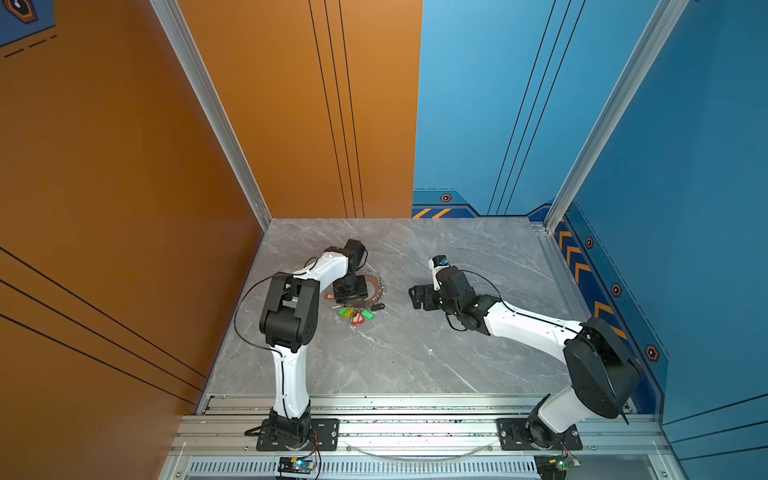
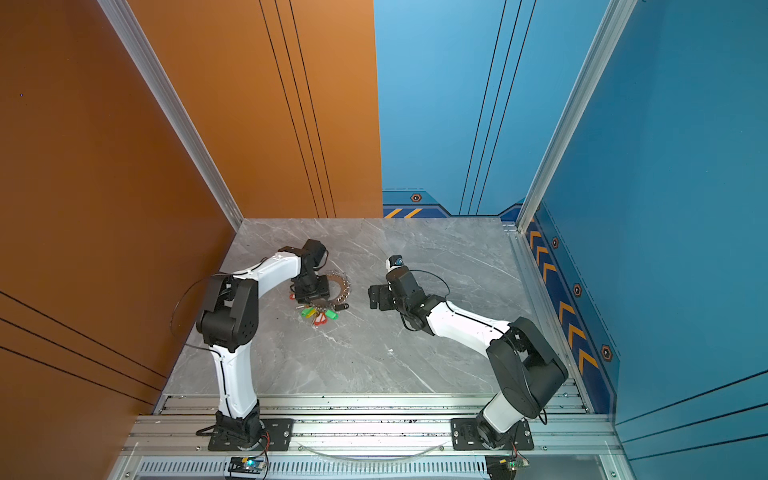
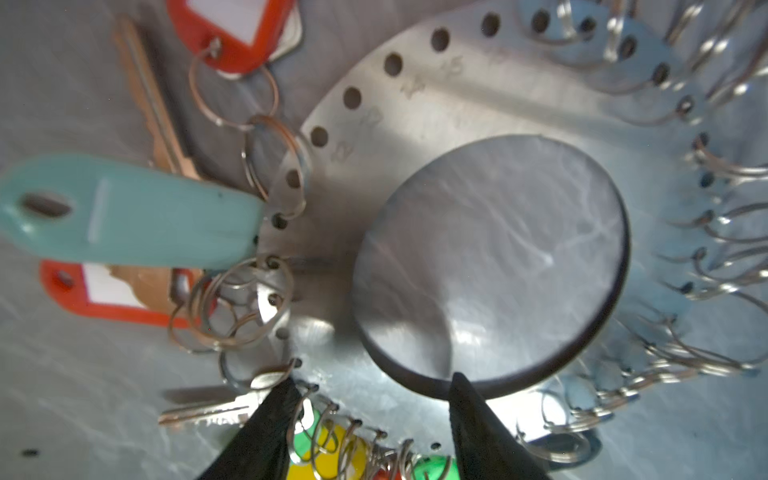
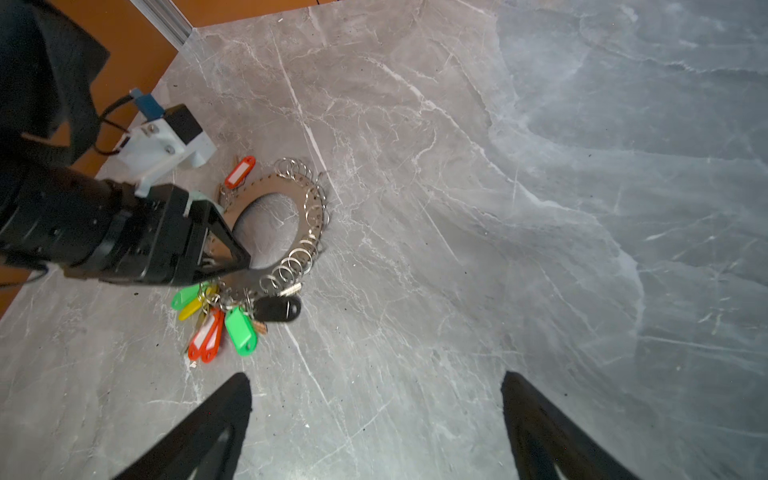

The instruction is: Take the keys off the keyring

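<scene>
The keyring [image 1: 379,289] is away from my right gripper, so next my left gripper pushes the keyring closer before my right gripper reaches the keyring's rim [image 1: 373,303] next to the black tag.
The keyring [image 1: 376,282] [image 2: 340,286], a flat metal disc with a large hole and wire rings round its rim, lies on the grey marble table. In the left wrist view my left gripper [image 3: 372,382] straddles the keyring [image 3: 436,104]: one finger at the rim, one at the hole's edge, part open. From above, the left gripper [image 1: 351,291] [image 2: 311,291] covers much of the disc. The keys [image 1: 355,313] [image 2: 318,313] [image 4: 216,320], with green, yellow, red and black tags, fan out from the near rim. A mint tag [image 3: 133,212] lies beside red ones. My right gripper [image 1: 415,297] [image 2: 376,297] [image 4: 376,380] is open and empty, to the right of the ring.
The orange wall [image 1: 124,208] stands close behind the left arm, the blue wall [image 1: 685,208] on the right. An aluminium rail [image 1: 395,409] carrying both arm bases runs along the table's front edge. Bare marble [image 1: 395,357] stretches between ring and rail.
</scene>
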`<state>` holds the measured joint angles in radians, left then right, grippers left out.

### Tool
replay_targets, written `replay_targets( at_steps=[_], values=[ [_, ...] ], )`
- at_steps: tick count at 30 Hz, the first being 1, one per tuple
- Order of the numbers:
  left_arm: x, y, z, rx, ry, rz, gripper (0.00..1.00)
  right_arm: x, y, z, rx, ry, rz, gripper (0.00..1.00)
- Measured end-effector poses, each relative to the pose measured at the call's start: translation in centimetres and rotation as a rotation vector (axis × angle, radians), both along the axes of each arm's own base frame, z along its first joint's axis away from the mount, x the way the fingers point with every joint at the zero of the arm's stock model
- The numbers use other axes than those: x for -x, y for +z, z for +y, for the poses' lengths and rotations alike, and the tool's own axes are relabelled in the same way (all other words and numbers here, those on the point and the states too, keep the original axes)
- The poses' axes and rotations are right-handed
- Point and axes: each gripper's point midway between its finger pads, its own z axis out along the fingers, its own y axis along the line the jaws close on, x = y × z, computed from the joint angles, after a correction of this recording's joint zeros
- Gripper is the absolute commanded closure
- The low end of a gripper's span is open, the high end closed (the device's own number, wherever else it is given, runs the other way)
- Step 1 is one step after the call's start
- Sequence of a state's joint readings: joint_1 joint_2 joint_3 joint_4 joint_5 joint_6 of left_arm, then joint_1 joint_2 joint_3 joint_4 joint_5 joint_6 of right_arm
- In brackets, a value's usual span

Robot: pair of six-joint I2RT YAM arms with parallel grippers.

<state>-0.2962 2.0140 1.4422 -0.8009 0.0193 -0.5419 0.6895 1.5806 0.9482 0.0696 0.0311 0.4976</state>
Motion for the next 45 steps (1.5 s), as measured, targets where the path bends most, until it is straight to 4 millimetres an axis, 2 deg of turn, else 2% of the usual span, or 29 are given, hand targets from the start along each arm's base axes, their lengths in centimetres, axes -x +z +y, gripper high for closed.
replay_targets(
  at_steps=[6, 10, 13, 17, 20, 22, 24, 29, 32, 37, 45],
  values=[
    [4.0, 0.5, -3.5, 0.081, -0.037, 0.049, 0.36, 1.1, -0.5, 1.4, -0.05, 0.017, 0.054, 0.11],
    [4.4, 2.3, -4.0, 0.128, -0.037, 0.026, 0.31, 2.1, -1.0, 2.5, -0.084, 0.048, 0.098, 0.15],
    [2.9, 4.9, -3.6, 0.147, -0.059, -0.034, 0.28, 2.5, -1.3, 2.9, -0.106, 0.058, 0.129, 0.17],
    [-0.7, 8.3, -3.2, 0.158, -0.145, -0.152, 0.28, 2.8, -2.4, 3.5, -0.13, 0.057, 0.18, 0.22],
    [-3.3, 9.5, -2.9, 0.153, -0.224, -0.214, 0.3, 3.0, -3.7, 4.0, -0.148, 0.051, 0.224, 0.26],
    [-4.8, 9.0, -2.5, 0.142, -0.269, -0.224, 0.3, 3.1, -4.6, 4.3, -0.159, 0.048, 0.253, 0.28],
    [-6.0, 7.6, -1.9, 0.133, -0.3, -0.208, 0.31, 3.1, -5.4, 4.7, -0.173, 0.044, 0.277, 0.3],
    [-7.2, 4.0, -0.6, 0.127, -0.333, -0.148, 0.32, 3.1, -6.8, 5.3, -0.202, 0.034, 0.319, 0.33],
    [-7.1, 2.9, 0.0, 0.127, -0.34, -0.121, 0.33, 3.0, -7.2, 5.8, -0.226, 0.029, 0.331, 0.35],
    [-7.0, 2.7, -0.3, 0.144, -0.364, -0.118, 0.33, 2.9, -8.0, 6.5, -0.251, 0.024, 0.362, 0.38],
    [-5.2, 1.1, -0.4, 0.171, -0.373, -0.059, 0.32, 2.6, -8.6, 7.8, -0.282, 0.047, 0.393, 0.41]
  ],
)
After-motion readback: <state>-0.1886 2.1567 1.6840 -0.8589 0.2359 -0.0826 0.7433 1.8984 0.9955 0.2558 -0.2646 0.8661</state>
